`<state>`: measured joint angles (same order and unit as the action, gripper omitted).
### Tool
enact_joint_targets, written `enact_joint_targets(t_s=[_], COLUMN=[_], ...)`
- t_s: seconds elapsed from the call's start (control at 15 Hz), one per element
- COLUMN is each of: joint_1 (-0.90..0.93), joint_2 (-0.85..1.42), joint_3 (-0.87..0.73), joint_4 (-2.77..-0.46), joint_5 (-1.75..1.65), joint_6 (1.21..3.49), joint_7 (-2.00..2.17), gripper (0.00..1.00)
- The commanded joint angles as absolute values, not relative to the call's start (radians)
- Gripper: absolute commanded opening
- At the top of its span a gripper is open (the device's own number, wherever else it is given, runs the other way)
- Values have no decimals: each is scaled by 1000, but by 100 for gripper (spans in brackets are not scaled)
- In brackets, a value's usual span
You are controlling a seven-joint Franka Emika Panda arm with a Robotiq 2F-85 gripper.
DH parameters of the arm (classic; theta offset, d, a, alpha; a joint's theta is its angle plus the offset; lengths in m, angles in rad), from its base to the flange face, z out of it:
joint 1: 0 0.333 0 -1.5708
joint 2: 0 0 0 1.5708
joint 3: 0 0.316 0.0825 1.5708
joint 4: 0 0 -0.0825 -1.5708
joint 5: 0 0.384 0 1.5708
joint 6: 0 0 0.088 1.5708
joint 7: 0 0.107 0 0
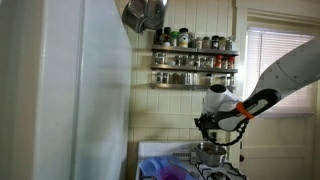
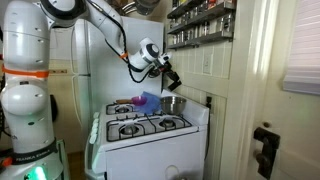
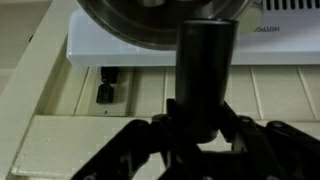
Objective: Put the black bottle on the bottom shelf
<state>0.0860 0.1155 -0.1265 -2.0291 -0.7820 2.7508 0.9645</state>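
Note:
My gripper is pointing the black bottle (image 3: 204, 75) down toward the metal pot, so I should move back from the wall and tip the bottle up toward the bottom shelf (image 1: 190, 86).
In the wrist view my gripper (image 3: 199, 128) is shut on the black bottle (image 3: 205, 65), a dark cylinder that stands out between the fingers. In both exterior views the gripper (image 1: 207, 124) (image 2: 171, 79) hangs above the back of the white stove, just over a metal pot (image 1: 210, 152). The bottle shows in the second exterior view as a small dark cylinder in the gripper's fingers. The wall spice rack is above the gripper. Its bottom shelf (image 1: 195, 85) (image 2: 201, 40) holds a row of jars behind a thin rail.
A white fridge (image 1: 85, 90) stands beside the stove (image 2: 150, 130). A metal pan (image 1: 145, 14) hangs near the rack's upper tier (image 1: 195, 50). A purple item (image 2: 148, 100) lies on the stove's back. A window with blinds (image 1: 272, 70) is beside the arm.

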Motion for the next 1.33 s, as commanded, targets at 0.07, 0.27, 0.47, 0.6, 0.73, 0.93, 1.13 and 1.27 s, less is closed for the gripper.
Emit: enact_joint_targets(t_s=[0.07, 0.27, 0.47, 0.6, 0.73, 0.93, 1.13, 1.27], joint_1=[149, 179, 206, 221, 235, 253, 257, 164], joint_2=[115, 116, 131, 140, 152, 178, 231, 260], joint_3=[-195, -211, -212, -206, -196, -185, -182, -74], joint_4=[-2012, -1973, -1912, -1873, -1852, -1868, -1871, -1866], joint_5=[-1071, -1256, -1423, -1555, -1696, -1878, -1929, -1951], joint_6=[2784, 2765, 2735, 2694, 2640, 2538, 2463, 2407], joint_7=[1310, 1530, 1747, 1886, 2024, 2212, 2284, 2300], gripper=[18, 18, 18, 18, 18, 18, 18, 18])
